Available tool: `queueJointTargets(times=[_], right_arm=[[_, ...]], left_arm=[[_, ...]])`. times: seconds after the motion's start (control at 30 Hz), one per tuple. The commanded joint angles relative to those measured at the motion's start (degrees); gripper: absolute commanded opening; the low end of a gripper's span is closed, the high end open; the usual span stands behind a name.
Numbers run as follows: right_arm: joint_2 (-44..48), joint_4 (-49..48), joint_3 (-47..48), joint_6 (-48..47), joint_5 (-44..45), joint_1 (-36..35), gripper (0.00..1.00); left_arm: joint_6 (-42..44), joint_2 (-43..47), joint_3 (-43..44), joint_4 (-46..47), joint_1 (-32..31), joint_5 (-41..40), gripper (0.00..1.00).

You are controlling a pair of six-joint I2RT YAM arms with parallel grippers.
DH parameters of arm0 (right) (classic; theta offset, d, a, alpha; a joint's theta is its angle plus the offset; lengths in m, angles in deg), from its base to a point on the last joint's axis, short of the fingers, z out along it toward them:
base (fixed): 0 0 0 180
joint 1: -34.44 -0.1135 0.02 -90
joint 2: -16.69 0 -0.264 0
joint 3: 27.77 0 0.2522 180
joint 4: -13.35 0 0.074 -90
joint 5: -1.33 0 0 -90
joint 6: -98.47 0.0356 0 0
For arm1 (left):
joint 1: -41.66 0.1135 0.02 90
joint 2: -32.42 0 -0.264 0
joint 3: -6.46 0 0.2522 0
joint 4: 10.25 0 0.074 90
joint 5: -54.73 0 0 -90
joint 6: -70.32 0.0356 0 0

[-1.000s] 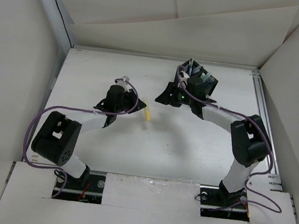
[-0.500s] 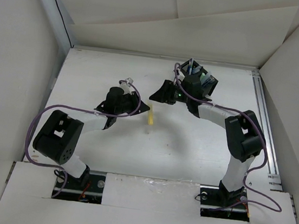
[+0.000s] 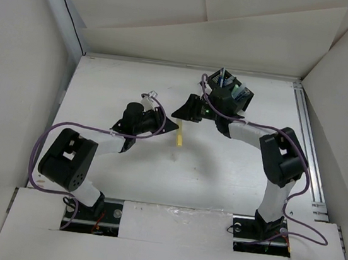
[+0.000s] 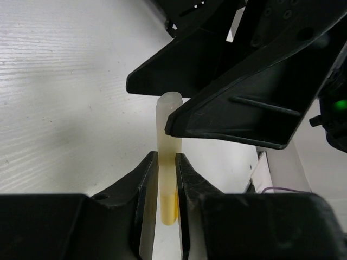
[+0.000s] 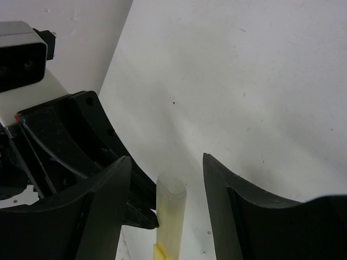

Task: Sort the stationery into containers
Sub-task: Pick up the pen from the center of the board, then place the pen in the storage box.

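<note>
The black organiser (image 3: 239, 92) stands behind my right gripper while my left gripper holds the marker, so my left gripper should open once my right gripper grips the plain whitish end (image 4: 169, 101).
My left gripper (image 3: 175, 128) is shut on a pale yellow marker (image 3: 179, 136) and holds it above the table in the middle. In the left wrist view the marker (image 4: 167, 157) stands clamped between my two fingers (image 4: 146, 179), its pale cap end pointing away. My right gripper (image 3: 181, 112) is open, and its jaws straddle the marker's cap end (image 5: 171, 216) without touching it. The black slotted organiser (image 3: 231, 87) stands at the back behind the right wrist, with blue items showing in it.
White walls enclose the table at the left, back and right. A metal rail (image 3: 306, 140) runs along the right edge. Purple cables loop from both arms.
My left gripper has carried the yellow marker to the right. My right gripper has moved left from the organiser and now straddles the marker's end.
</note>
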Motion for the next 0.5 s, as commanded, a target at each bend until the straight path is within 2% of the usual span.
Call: queueJointTargets(times=[0.0,0.2,0.4,0.47], right_arm=[[0.51,-5.2,-1.47,0.1,-1.31,-0.56,0.61],[2.53,-7.84,-4.29,1.25,-1.31,-0.56,0.6],[3.76,-7.84,-4.91,1.25,-1.31,-0.56,0.41],[3.76,-8.36,-5.43,1.77,-0.79,-0.56,0.32]], left_arm=[[-1.23,2.78,-1.35,5.84,-0.16,2.29,0.12],[-3.69,3.3,-2.41,8.93,-0.16,2.3,0.12],[-4.22,3.3,-2.41,9.98,-0.16,2.83,0.12],[-4.22,3.3,-2.41,9.98,-0.16,2.83,0.12]])
